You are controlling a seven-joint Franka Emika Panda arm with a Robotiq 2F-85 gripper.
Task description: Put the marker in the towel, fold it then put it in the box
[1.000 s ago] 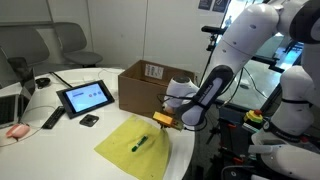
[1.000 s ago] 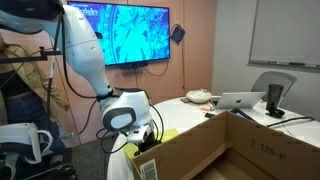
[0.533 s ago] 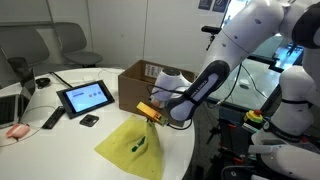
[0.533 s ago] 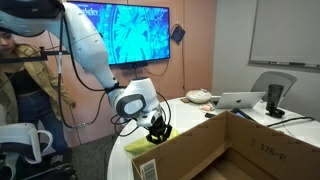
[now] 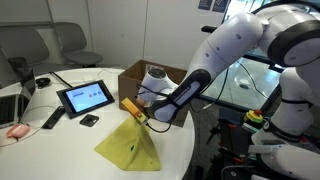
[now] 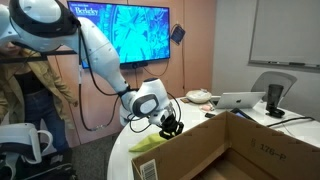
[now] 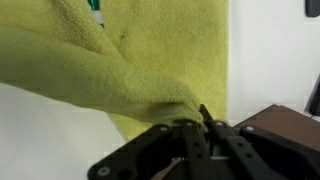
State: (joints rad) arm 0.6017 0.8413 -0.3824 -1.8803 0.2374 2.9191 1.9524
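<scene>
The towel's raised corner [image 7: 168,97] hangs from my gripper beside the marker's green end [image 7: 95,7]. I should carry on pulling the corner across until it covers the marker, and then let go.
The pale yellow towel [image 5: 130,150] lies on the white table in front of the brown cardboard box [image 5: 133,82]. One corner is lifted and pulled over the rest of the cloth. My gripper [image 5: 136,113] is shut on that raised corner, just above the table. In the wrist view the towel [image 7: 150,50] drapes from my gripper [image 7: 190,120], and a small green bit of the marker [image 7: 95,5] peeks out at the top edge. The marker barely shows in the first exterior view and is hidden in the second. The towel [image 6: 150,145] also shows beside the open box [image 6: 210,150], with the gripper [image 6: 172,127] above it.
A tablet [image 5: 85,97], a black remote-like bar [image 5: 52,118] and a small black object [image 5: 90,120] lie on the table beyond the towel. A laptop [image 6: 240,100] sits at the far side. A person [image 6: 30,85] stands near the arm's base.
My gripper has carried the towel corner up and across the cloth toward the tablet side. The fold now covers most of the marker, which lay in plain sight a second ago.
</scene>
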